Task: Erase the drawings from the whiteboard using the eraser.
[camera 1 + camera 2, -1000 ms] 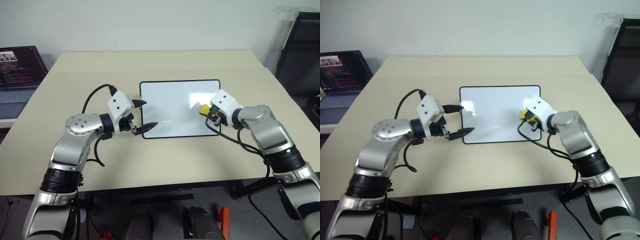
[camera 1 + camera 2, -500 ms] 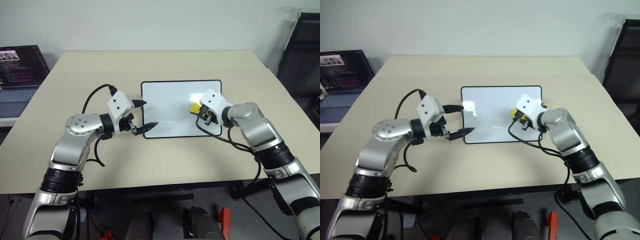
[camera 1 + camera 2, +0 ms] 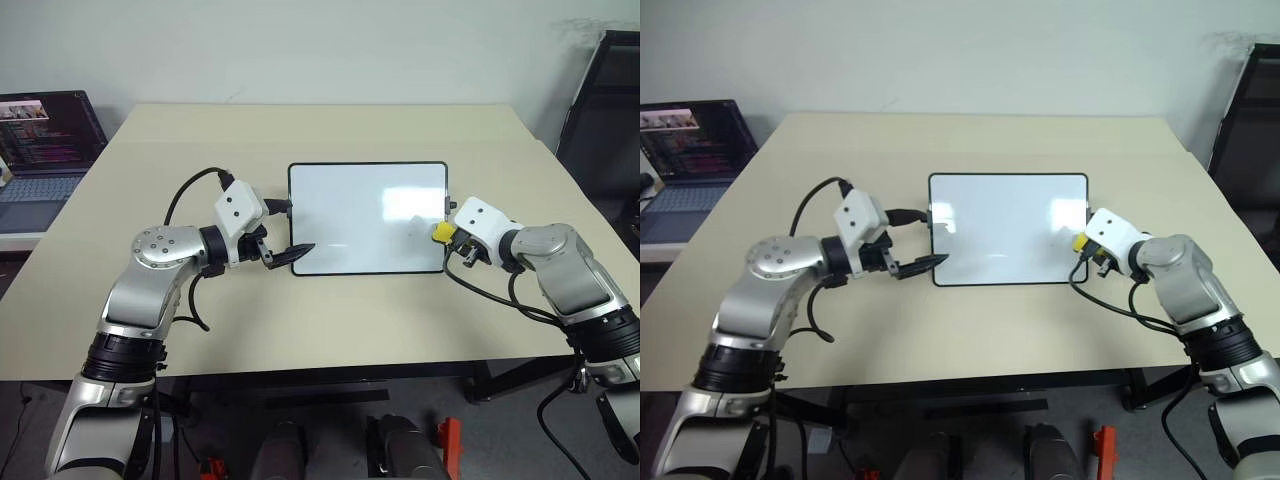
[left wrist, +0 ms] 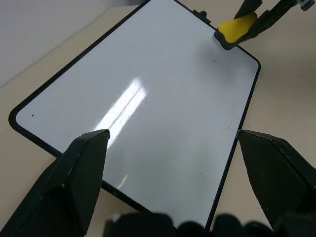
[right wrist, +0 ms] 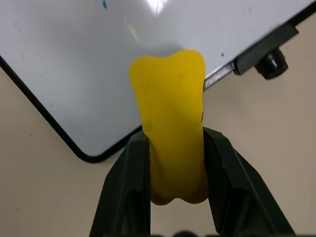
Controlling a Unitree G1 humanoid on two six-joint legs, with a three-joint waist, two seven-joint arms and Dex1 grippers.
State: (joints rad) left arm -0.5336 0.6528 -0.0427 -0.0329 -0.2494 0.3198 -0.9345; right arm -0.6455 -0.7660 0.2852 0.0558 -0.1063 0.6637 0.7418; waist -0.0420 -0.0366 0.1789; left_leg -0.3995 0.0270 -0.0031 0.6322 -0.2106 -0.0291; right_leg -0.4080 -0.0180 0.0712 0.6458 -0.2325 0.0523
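Observation:
The eraser sticks out past the whiteboard's edge, and a blue speck (image 5: pixel 104 4) is still there further in. I should sweep back inward over that speck with my right gripper before I put the eraser away.
The whiteboard (image 3: pixel 366 218) lies flat in the middle of the table, its surface nearly all white. One tiny blue speck of the drawings (image 5: pixel 104 4) is left on it. My right gripper (image 3: pixel 446 236) is shut on the yellow eraser (image 3: pixel 441 232), whose tip rests on the board's right edge near the front corner, beside a black knob (image 5: pixel 270 64). My left gripper (image 3: pixel 295 227) is open, its fingers (image 4: pixel 74 173) spread either side of the board's left edge. The eraser (image 4: pixel 237 27) also appears at the board's far end in the left wrist view.
An open laptop (image 3: pixel 40 140) sits beyond the table's left side. A dark chair-like object (image 3: pixel 600 100) stands past the right side. The beige table (image 3: pixel 320 310) has bare surface in front of and behind the board.
My right gripper carried the eraser left across the board, then back right and down to the board's right edge. The left gripper stayed put. The whole picture shifted slightly.

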